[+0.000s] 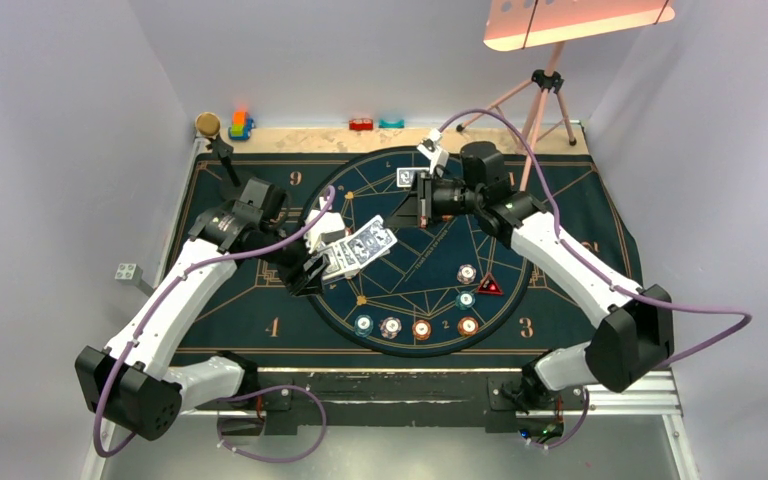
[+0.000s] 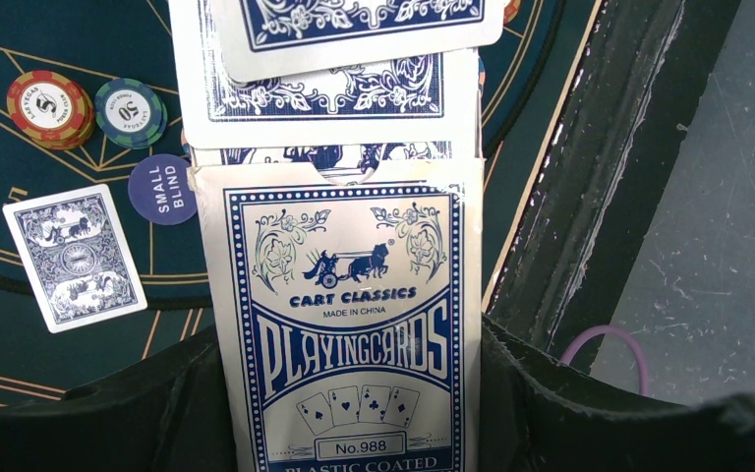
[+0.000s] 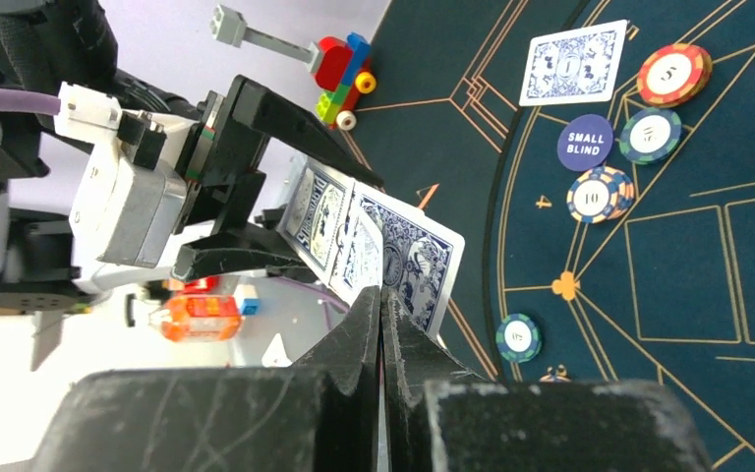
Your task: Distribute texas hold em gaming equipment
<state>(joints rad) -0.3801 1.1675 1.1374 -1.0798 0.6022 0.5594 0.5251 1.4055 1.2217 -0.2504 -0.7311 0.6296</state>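
Note:
My right gripper has the outermost card's free edge [image 1: 386, 231] in its fingers. It should keep pulling the card from the box and let go of it at the red triangle token [image 1: 489, 285].
My left gripper [image 2: 349, 369] [image 1: 312, 268] is shut on a blue-and-white playing card box [image 2: 349, 324], held above the mat's left side. Several blue-backed cards [image 2: 329, 84] [image 1: 358, 246] fan out of its open end. My right gripper [image 3: 381, 292] [image 1: 406, 214] is shut on the edge of the outermost fanned card [image 3: 415, 258]. Two cards [image 1: 405, 178] [image 3: 572, 64] lie face down on the round mat [image 1: 430, 250], one at its left edge. A blue small-blind disc [image 3: 585, 143] [image 2: 162, 189] and chips [image 3: 673, 74] [image 2: 49, 106] lie beside it. More chips [image 1: 421, 328] and a red triangle token [image 1: 489, 285] sit at the mat's near side.
A black stand [image 1: 222, 152] rises at the back left next to colourful toy blocks [image 1: 240, 125]. Red and teal blocks [image 1: 361, 124] lie on the back ledge. A tripod [image 1: 545, 100] stands back right. The table's dark front rail [image 2: 590, 197] runs beside the mat.

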